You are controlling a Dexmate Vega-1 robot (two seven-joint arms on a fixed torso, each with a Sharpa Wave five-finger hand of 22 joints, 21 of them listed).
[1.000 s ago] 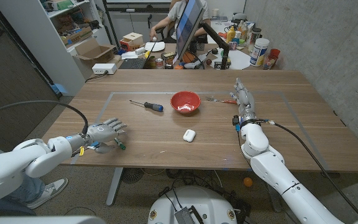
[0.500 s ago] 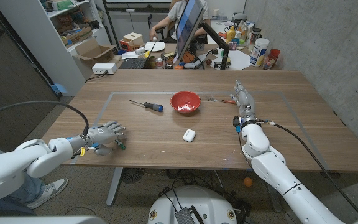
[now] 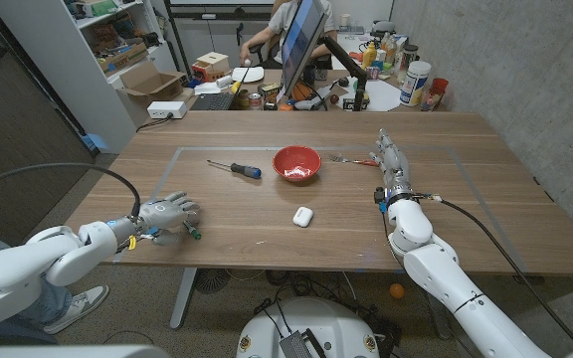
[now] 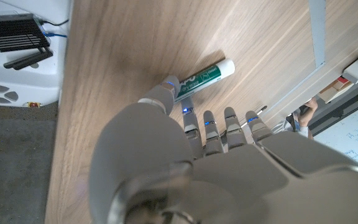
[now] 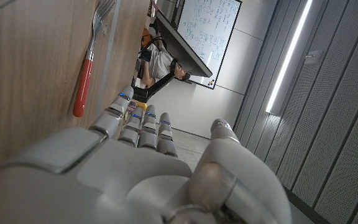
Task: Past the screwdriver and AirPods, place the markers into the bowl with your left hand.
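The marker's loose white end [image 4: 227, 66] reaches well beyond my thumb. I expect the white marker [image 4: 202, 81] to tip steeply with that end down as I lift it.
A white marker [image 3: 189, 233] with a green label [image 4: 204, 76] lies near the table's front left edge. My left hand [image 3: 165, 214] hovers over it with fingers spread and reaching forward. In the left wrist view the thumb tip [image 4: 166, 88] touches the marker's near end, and nothing is gripped. The red bowl [image 3: 296, 164] stands at mid-table. A blue-handled screwdriver [image 3: 235, 168] lies to its left and a white AirPods case [image 3: 302, 216] in front of it. My right hand [image 3: 390, 161] is raised above the table at the right, fingers straight, holding nothing.
A red-handled fork [image 3: 354, 159] [image 5: 86, 78] lies just beside my right hand, between it and the bowl. Behind the table's far edge stand a monitor [image 3: 301, 40], boxes and bottles, with a person seated there.
My left hand has slid slightly back toward the front edge and settled lower over the marker. The right hand has drifted slightly toward the front edge, and other objects have not moved.
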